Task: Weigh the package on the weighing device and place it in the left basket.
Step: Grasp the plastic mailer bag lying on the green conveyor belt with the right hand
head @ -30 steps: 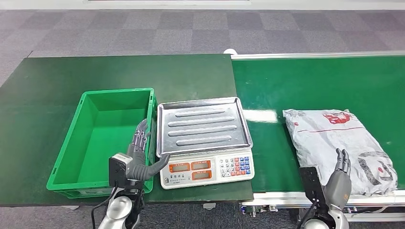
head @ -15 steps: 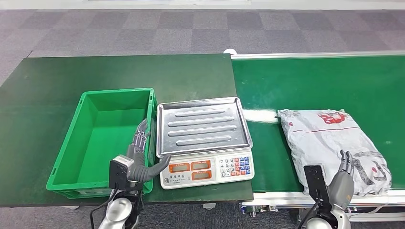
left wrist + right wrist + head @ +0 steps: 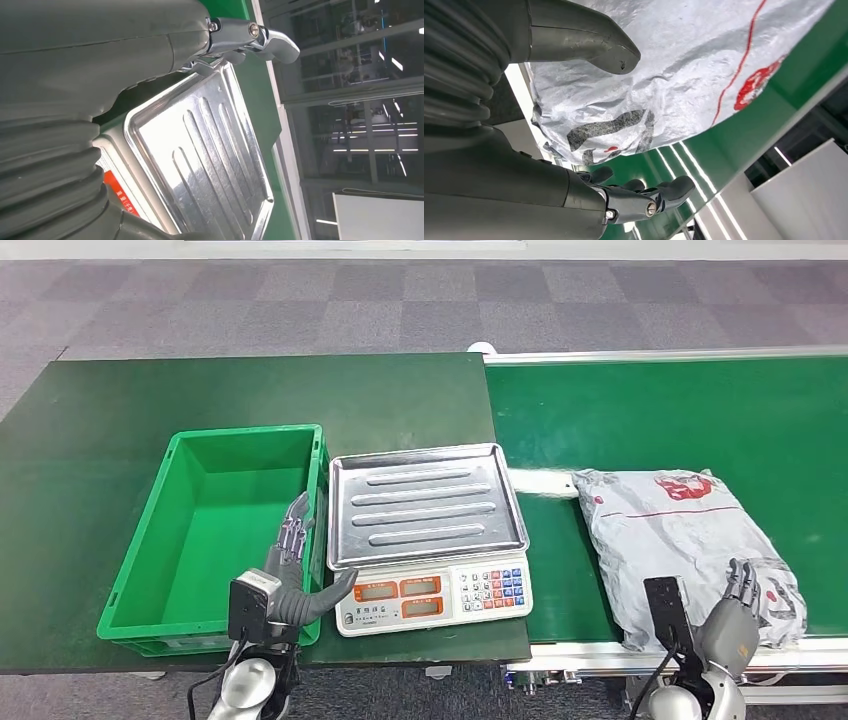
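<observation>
My left gripper should wait until the white package (image 3: pixel 690 545), which has crinkled, loose plastic (image 3: pixel 615 585) along its uneven edges, lies on the scale before lifting it. The package will then fold around this gripper and hang down at its ends.
A crinkled white plastic package (image 3: pixel 680 550) with red and grey print lies on the green conveyor belt (image 3: pixel 660 410), right of the scale. My right hand (image 3: pixel 735 625) hovers at the package's near right corner with fingers spread and thumb apart, holding nothing; the right wrist view shows the package (image 3: pixel 674 75) between thumb and fingers (image 3: pixel 644 197), untouched. The scale (image 3: pixel 430 535) has a bare steel tray (image 3: pixel 205 155) and a keypad. My left hand (image 3: pixel 295 575) hangs open between the scale and the green basket (image 3: pixel 215 530), fingers straight.
The basket and scale sit on a dark green table (image 3: pixel 250 390). The conveyor's silver frame (image 3: pixel 600 665) runs along the near edge. Grey carpet floor (image 3: pixel 400 300) lies beyond.
The package has slid left along the belt toward the scale. My right hand has shifted right and a little lower. The left hand has stayed put.
</observation>
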### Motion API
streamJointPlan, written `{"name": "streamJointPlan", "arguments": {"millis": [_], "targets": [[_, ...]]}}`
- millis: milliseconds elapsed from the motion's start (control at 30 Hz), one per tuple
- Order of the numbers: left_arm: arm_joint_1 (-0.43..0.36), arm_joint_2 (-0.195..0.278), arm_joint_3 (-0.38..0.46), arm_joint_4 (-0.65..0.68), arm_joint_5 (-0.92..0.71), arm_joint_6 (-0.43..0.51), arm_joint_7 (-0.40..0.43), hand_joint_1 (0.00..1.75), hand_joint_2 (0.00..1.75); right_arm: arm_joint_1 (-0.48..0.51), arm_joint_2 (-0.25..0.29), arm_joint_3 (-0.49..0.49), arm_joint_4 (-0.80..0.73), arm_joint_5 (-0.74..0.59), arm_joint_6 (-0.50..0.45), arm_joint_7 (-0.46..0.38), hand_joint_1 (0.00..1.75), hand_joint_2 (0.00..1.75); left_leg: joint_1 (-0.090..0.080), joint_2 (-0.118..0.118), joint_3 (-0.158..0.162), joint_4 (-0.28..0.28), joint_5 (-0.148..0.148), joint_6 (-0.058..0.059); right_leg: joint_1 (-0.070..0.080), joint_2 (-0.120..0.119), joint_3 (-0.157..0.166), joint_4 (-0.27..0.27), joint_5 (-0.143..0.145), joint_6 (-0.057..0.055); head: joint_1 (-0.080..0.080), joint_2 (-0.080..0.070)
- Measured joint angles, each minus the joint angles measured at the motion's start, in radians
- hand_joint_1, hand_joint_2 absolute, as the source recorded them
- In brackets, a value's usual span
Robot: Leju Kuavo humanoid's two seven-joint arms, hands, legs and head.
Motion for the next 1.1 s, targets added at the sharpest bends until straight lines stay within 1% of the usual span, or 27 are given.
{"name": "streamJointPlan", "arguments": {"millis": [167, 300, 500, 600, 967, 1033, 1100], "targets": [[-0.006, 0.0, 0.0, 0.0, 0.0, -0.004, 0.0, 0.0, 1.75, -0.048, -0.005, -0.001, 0.084, 0.064, 0.0, 0.038, 0.0, 1.75, 0.0, 0.0, 0.0, 0.0, 0.0, 0.0, 0.0, 0.0, 0.0, 0.0, 0.0, 0.0, 0.0, 0.0], [-0.01, 0.0, 0.0, 0.0, 0.0, -0.004, 0.0, 0.0, 1.75, -0.106, -0.009, -0.001, 0.163, 0.091, -0.001, 0.065, 0.0, 1.75, 0.0, 0.001, 0.0, 0.0, 0.0, 0.0, 0.0, 0.001, 0.0, 0.0, 0.0, 0.0, 0.0, 0.0], [-0.011, 0.0, 0.0, -0.003, 0.0, -0.004, 0.0, 0.0, 1.75, -0.202, -0.027, -0.001, 0.315, 0.097, 0.008, 0.07, 0.0, 1.75, 0.0, 0.001, 0.0, 0.0, 0.0, 0.0, 0.0, 0.001, 0.0, 0.0, 0.001, 0.0, 0.0, 0.0], [-0.011, 0.0, 0.0, -0.003, 0.0, -0.004, -0.001, 0.0, 1.75, -0.233, -0.032, -0.001, 0.375, 0.098, 0.015, 0.071, 0.0, 1.75, 0.0, 0.0, 0.0, 0.0, 0.0, 0.0, 0.0, 0.0, 0.0, 0.0, 0.001, 0.0, 0.0, 0.0], [-0.011, 0.0, 0.0, -0.01, 0.0, -0.005, 0.0, 0.0, 1.75, -0.305, -0.042, -0.001, 0.523, 0.109, 0.098, 0.131, 0.0, 1.75, 0.0, 0.0, 0.0, 0.0, 0.0, 0.0, 0.0, 0.0, 0.0, 0.0, 0.001, 0.0, 0.0, 0.0], [-0.011, 0.0, 0.0, -0.011, 0.0, -0.005, 0.0, 0.0, 1.75, -0.319, -0.044, 0.0, 0.553, 0.118, 0.128, 0.154, 0.0, 1.75, 0.0, 0.0, 0.0, 0.0, 0.0, 0.0, 0.0, 0.001, 0.0, 0.0, 0.001, 0.0, 0.0, 0.0], [-0.011, 0.0, -0.001, -0.015, 0.0, -0.006, 0.003, 0.0, 1.75, -0.338, -0.047, 0.0, 0.596, 0.138, 0.173, 0.197, 0.0, 1.75, 0.0, 0.001, 0.0, 0.0, 0.0, 0.0, 0.0, 0.001, 0.0, 0.0, 0.001, 0.0, 0.0, 0.0]]}}
